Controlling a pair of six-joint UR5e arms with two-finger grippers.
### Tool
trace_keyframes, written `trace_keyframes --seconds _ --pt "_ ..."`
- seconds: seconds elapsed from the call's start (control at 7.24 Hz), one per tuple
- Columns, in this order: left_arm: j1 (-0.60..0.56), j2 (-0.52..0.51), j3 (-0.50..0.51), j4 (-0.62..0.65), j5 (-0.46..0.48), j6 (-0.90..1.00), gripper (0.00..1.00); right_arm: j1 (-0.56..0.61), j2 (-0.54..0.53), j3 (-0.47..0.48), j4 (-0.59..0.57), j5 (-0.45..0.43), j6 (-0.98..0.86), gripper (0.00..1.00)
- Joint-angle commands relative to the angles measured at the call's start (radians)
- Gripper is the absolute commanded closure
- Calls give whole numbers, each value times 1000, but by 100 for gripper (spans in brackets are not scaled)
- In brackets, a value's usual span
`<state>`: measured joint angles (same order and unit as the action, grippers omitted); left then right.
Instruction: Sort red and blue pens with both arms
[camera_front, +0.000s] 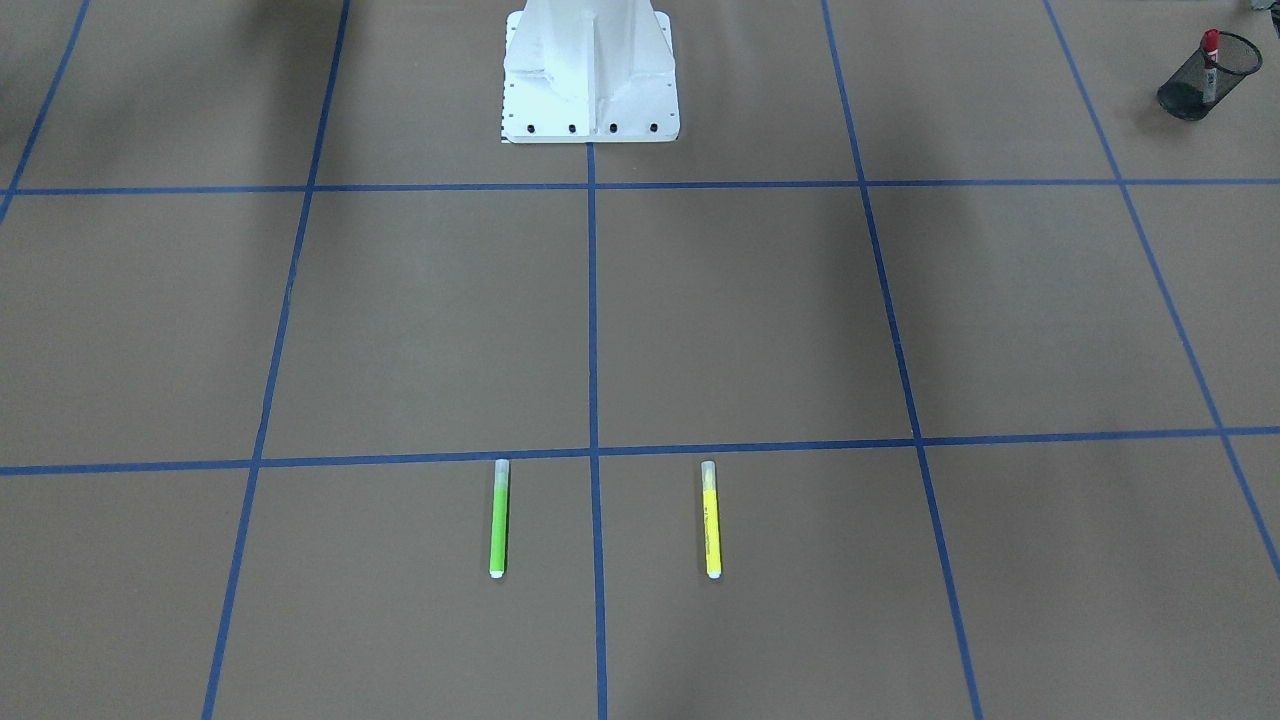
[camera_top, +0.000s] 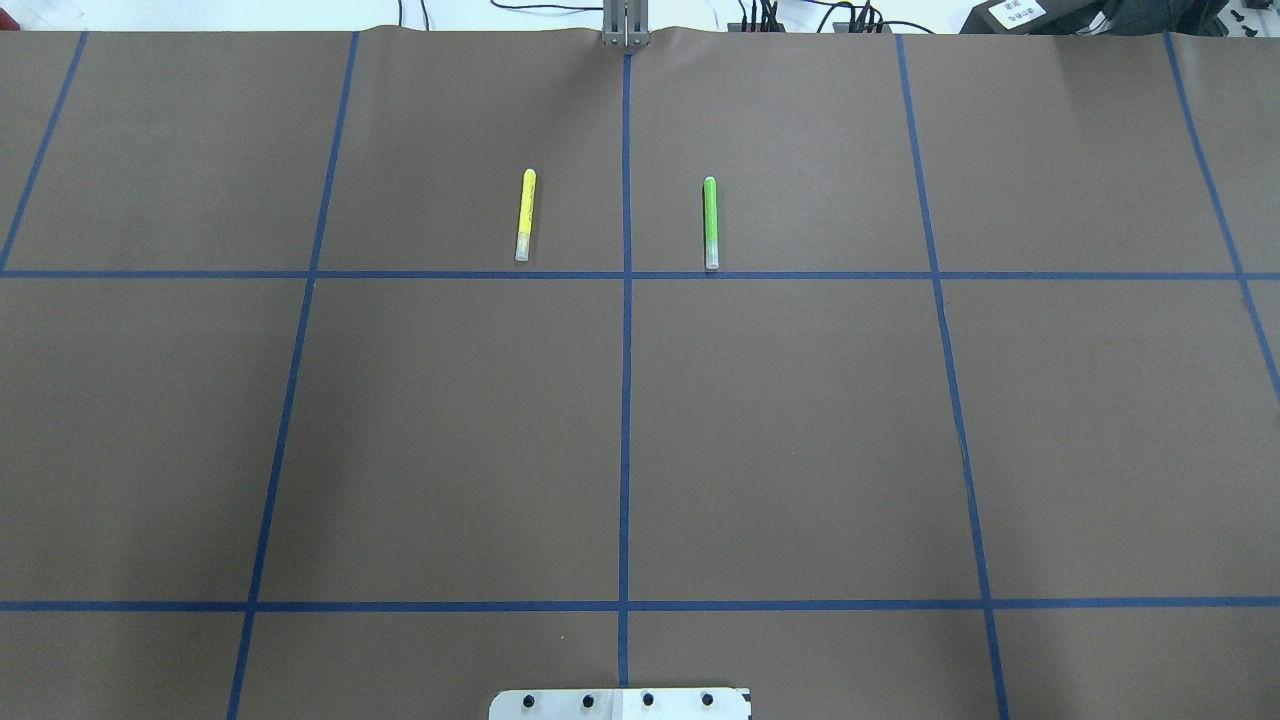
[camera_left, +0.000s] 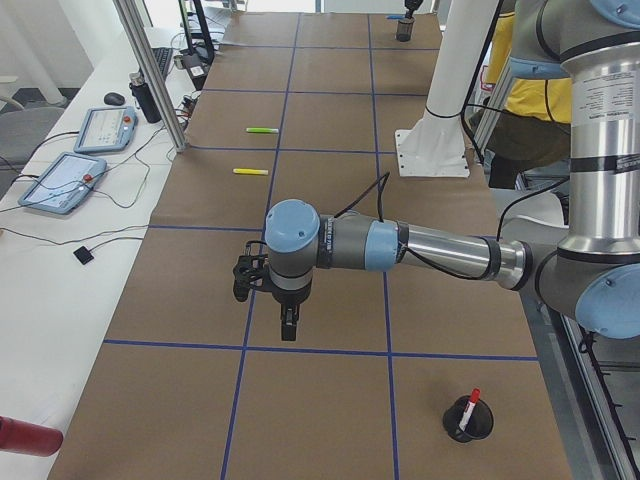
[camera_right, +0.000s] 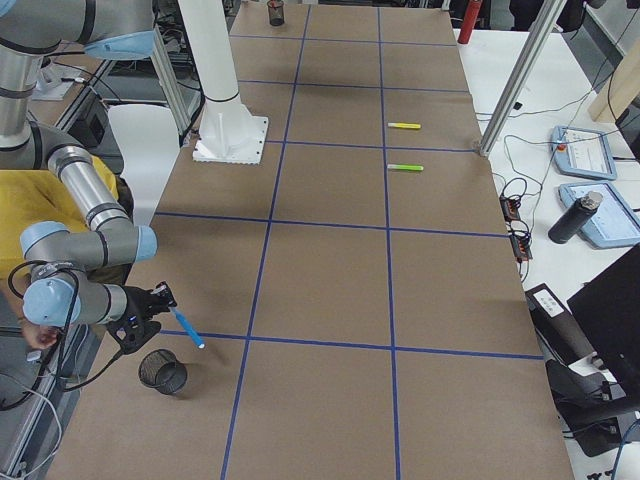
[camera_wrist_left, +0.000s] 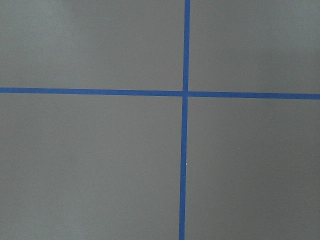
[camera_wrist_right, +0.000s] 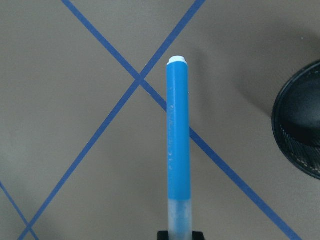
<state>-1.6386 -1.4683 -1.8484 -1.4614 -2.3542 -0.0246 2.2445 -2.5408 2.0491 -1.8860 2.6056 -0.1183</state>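
My right gripper should swing back and turn the blue pen's tip over the black mesh cup's opening before releasing, as the tip points past the cup's rim.
My right gripper (camera_right: 158, 298) is shut on the blue pen (camera_right: 186, 327), holding it by its translucent grey cap end. The blue barrel (camera_wrist_right: 178, 135) juts out over the tape lines, above the table. A black mesh cup (camera_right: 162, 372) stands just below and beside the pen's tip, and its rim (camera_wrist_right: 300, 135) shows at the right wrist view's edge. The red pen (camera_left: 471, 402) stands in another black mesh cup (camera_left: 468, 430), seen also at the table corner (camera_front: 1235, 50). My left gripper (camera_left: 285, 305) hangs pointing down over the table, away from that cup; I cannot tell its state.
A green highlighter (camera_top: 710, 222) and a yellow highlighter (camera_top: 525, 214) lie parallel near the table's far edge. The white pedestal base (camera_front: 590, 75) stands at the table's edge, midway along its long side. A person in a yellow shirt (camera_right: 30, 200) is behind the arms. Tablets (camera_left: 65, 180) lie on the side bench.
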Motion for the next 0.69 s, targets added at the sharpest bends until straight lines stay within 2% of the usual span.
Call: trace_keyframes --seconds 0.0,0.14,0.28,0.41,0.55 --pt "0 3 0 0 -7 0 0 102 135 66 -341 -63 5 100" --pt "0 3 0 0 -7 0 0 251 301 72 -584 -220 -4 100" --pt "0 3 -2 0 -7 0 0 443 435 60 -746 -412 -7 100" --pt "0 3 0 -26 -7 0 0 483 450 48 -790 -458 -12 100" --pt "0 3 0 -39 -7 0 0 527 450 -30 -789 -460 -14 100"
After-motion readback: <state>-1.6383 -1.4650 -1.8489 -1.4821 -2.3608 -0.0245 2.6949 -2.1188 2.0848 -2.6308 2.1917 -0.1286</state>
